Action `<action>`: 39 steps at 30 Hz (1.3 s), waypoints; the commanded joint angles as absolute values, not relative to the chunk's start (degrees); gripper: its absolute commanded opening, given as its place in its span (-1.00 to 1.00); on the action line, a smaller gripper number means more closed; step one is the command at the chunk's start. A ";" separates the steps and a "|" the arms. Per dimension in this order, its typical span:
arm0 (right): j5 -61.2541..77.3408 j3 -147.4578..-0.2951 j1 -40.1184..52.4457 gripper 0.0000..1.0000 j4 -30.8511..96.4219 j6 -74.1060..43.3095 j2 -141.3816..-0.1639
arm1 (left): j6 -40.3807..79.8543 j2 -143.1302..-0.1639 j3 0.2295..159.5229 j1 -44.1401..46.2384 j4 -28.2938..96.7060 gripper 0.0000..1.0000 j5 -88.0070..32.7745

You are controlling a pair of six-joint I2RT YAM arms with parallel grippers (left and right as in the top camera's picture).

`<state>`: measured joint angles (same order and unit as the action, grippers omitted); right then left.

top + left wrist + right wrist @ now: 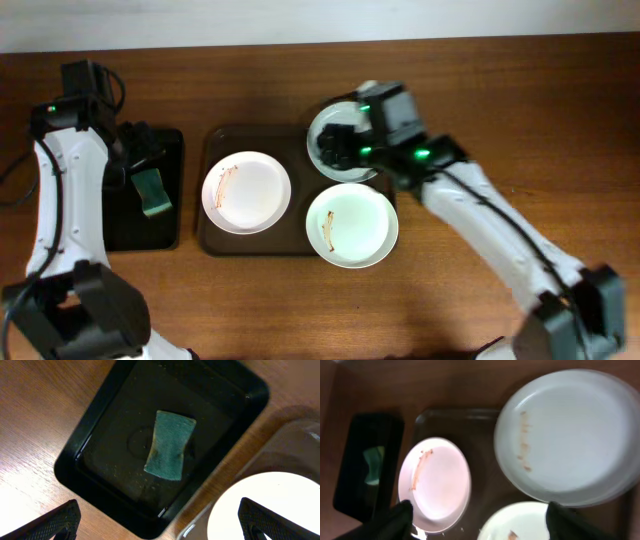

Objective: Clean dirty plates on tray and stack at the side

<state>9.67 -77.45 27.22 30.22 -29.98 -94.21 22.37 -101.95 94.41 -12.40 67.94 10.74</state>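
Observation:
I should reach with my left gripper for the green sponge [151, 192] that lies below it before any stacking, because a brown smear [226, 188] is on the white plate.
Three plates lie on the dark brown tray [300, 245]. A white plate [246, 192] with a thin brown smear is on the left. A pale mint plate [351, 225] overhangs the front right corner. The third plate [322, 125] rests at the back right corner, partly hidden under my right gripper [338, 148]. That gripper hovers open and empty above the plates [570, 435], with its fingertips [395, 520] spread wide. My left gripper [140, 160] hangs open and empty over the black tray [100, 435].
A green sponge [170, 445] lies in the narrow glossy black tray [110, 230], left of the brown tray. Bare wooden table [520, 100] surrounds both trays. A cable runs along the far left edge.

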 commanded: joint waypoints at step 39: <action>3.77 -78.06 36.47 0.49 17.76 -33.28 -110.54 | 14.90 -125.89 91.00 -14.44 52.77 -0.97 8.43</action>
